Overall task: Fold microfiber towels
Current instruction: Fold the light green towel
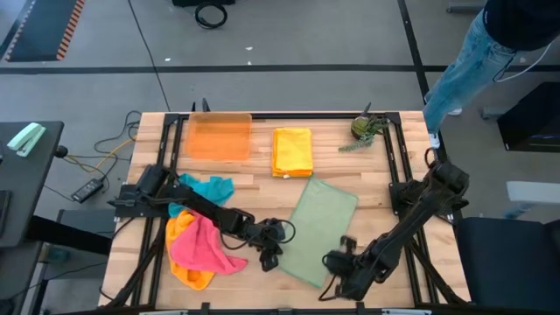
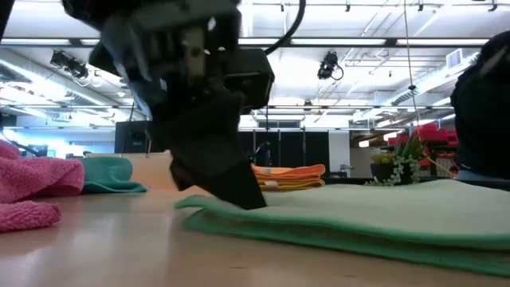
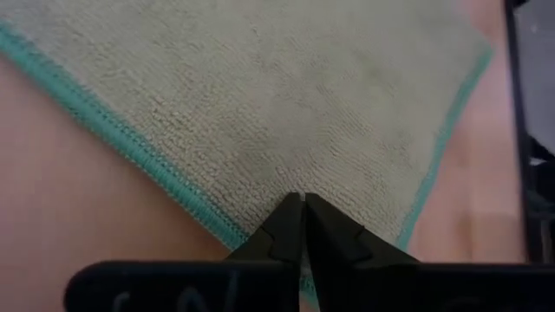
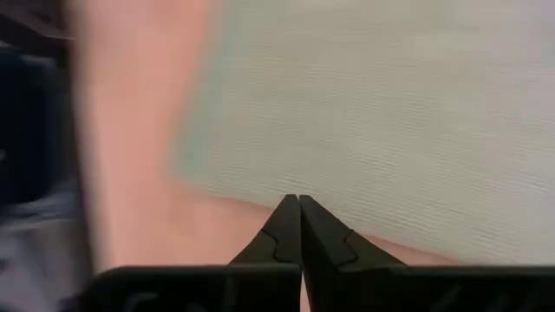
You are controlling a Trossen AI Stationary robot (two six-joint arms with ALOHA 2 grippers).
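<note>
The closed fingers of my left gripper are resting on the green towel's top side [image 2: 275, 207]. Next, they should drag the towel closer to the table's near edge; it's too early to open them and grip the near corner [image 2: 184, 207] for the fold.
A sage-green towel [image 1: 325, 226] lies folded flat on the table's middle, also seen in the low view [image 2: 358, 217]. My left gripper [image 1: 269, 256] is shut, with its tips at the towel's near left corner [image 3: 302, 199]. My right gripper [image 1: 332, 282] is shut and hangs by the towel's right edge [image 4: 299, 201], with nothing between its fingers. A crumpled pink towel [image 1: 206, 247] lies on an orange one [image 1: 189, 273] at the near left. A teal towel [image 1: 206, 187] is bunched behind them. A folded yellow towel [image 1: 292, 150] lies at the far middle. My left gripper rests its shut fingertips [image 2: 249, 199] on the green towel's top side, just inside the teal-stitched edge [image 3: 260, 173] at its near left corner. The fingers slant down from the table's left. The towel lies flat on the table. Whether any cloth is pinched, I cannot tell.
A translucent orange tray [image 1: 219, 136] stands at the far left, and a small potted plant [image 1: 367, 129] at the far right. A person [image 1: 477, 52] stands beyond the table's far right corner. Bare wood shows along the near edge and right of the green towel.
</note>
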